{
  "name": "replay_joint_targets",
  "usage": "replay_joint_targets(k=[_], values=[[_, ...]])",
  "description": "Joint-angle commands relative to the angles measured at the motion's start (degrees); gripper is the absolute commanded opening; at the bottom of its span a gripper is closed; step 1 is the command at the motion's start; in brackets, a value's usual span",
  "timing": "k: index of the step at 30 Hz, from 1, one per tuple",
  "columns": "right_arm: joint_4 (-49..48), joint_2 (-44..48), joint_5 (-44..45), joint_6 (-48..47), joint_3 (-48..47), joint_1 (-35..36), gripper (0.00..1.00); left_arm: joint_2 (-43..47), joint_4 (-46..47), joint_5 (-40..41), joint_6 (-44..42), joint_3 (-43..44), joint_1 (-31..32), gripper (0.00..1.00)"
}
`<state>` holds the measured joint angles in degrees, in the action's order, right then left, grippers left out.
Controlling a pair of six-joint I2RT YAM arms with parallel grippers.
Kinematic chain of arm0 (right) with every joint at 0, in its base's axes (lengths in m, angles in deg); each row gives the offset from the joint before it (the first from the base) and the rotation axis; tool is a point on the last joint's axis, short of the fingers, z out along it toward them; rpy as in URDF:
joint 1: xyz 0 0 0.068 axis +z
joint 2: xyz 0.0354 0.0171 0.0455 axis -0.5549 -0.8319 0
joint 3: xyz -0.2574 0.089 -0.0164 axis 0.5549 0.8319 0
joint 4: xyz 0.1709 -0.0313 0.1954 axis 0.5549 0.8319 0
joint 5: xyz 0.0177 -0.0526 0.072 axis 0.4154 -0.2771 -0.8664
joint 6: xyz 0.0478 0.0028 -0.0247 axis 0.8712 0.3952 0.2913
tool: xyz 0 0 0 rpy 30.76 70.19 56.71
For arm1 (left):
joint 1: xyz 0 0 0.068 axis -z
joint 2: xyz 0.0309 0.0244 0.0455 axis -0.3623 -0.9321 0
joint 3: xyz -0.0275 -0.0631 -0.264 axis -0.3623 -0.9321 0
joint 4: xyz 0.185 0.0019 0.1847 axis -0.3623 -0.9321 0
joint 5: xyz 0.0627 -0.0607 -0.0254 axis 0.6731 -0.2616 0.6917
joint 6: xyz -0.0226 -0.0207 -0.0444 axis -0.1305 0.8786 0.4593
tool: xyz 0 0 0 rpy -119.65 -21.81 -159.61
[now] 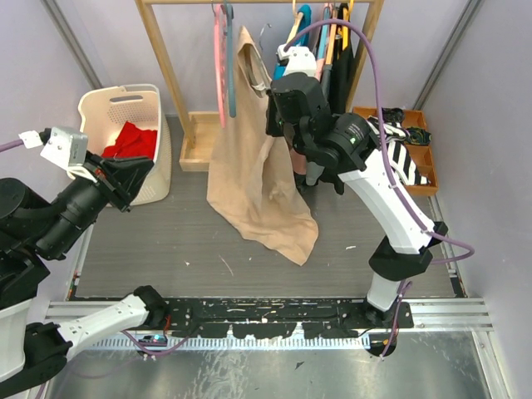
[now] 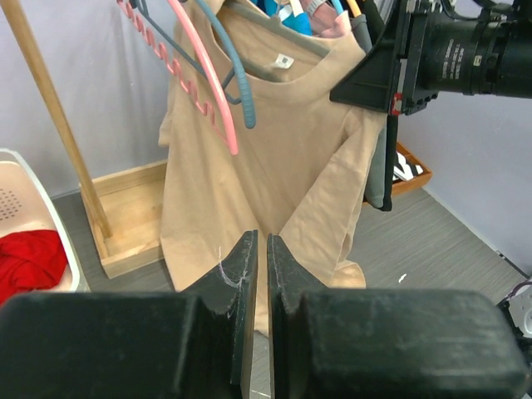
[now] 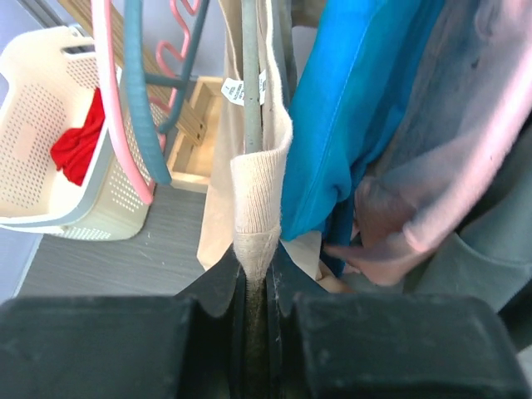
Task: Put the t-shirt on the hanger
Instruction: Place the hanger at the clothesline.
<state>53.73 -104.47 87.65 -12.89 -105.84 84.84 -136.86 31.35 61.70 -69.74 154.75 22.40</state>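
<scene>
I should swing my right gripper clear toward the teal garment (image 1: 302, 18) and lift higher, because the shirt's hook is below the rack's bar, close against the blue-grey hanger.
The beige t-shirt (image 1: 253, 166) hangs by its collar at the wooden rack, and its lower part hangs free above the floor. It also shows in the left wrist view (image 2: 283, 141). My right gripper (image 1: 273, 83) is up at the rack. In the right wrist view it (image 3: 259, 249) is shut on the ribbed collar (image 3: 258, 191) of the t-shirt. The pale grey hanger (image 3: 249, 83) runs up inside that collar. My left gripper (image 1: 143, 169) is shut and empty, well left of the shirt; it (image 2: 259, 249) points at the shirt from a distance.
A pink hanger (image 2: 208, 83) and a blue-grey hanger (image 2: 238, 79) hang just left of the shirt. A teal garment (image 3: 349, 108) and other clothes hang to its right. A white basket (image 1: 125, 104) holds a red cloth (image 1: 133, 141). A wooden tray (image 1: 411, 150) sits at the right.
</scene>
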Motion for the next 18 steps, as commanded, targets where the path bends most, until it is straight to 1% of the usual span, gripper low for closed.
replay_joint_targets(k=[1, 5, 8, 13, 16, 18], values=[[-18.05, 0.61, 0.4, -6.2, -2.43, -0.51, 0.01, 0.34, -1.77, 1.42, -1.19, 1.52, -0.18, 0.15], [-23.01, 0.08, 0.27, -8.28, -1.87, -0.91, 0.01, 0.37, -2.56, 2.04, -1.48, 1.96, -0.16, 0.15], [-25.87, -0.17, -0.09, -7.86, -0.81, -1.6, 0.01, 0.47, -2.7, 2.33, -1.56, 1.79, -0.18, 0.15], [-29.22, -2.1, -0.07, -6.88, -1.69, -2.55, 0.01, -0.11, -3.39, 2.21, -1.73, 2.56, -0.16, 0.15], [-28.77, -2.25, 0.32, -5.86, -1.52, -2.74, 0.01, -0.24, -4.06, 2.45, -1.99, 3.02, -0.22, 0.14], [-27.59, -1.13, 1.69, -4.76, 0.18, -2.79, 0.01, -0.02, -3.98, 2.63, -2.13, 2.87, -0.21, 0.14]])
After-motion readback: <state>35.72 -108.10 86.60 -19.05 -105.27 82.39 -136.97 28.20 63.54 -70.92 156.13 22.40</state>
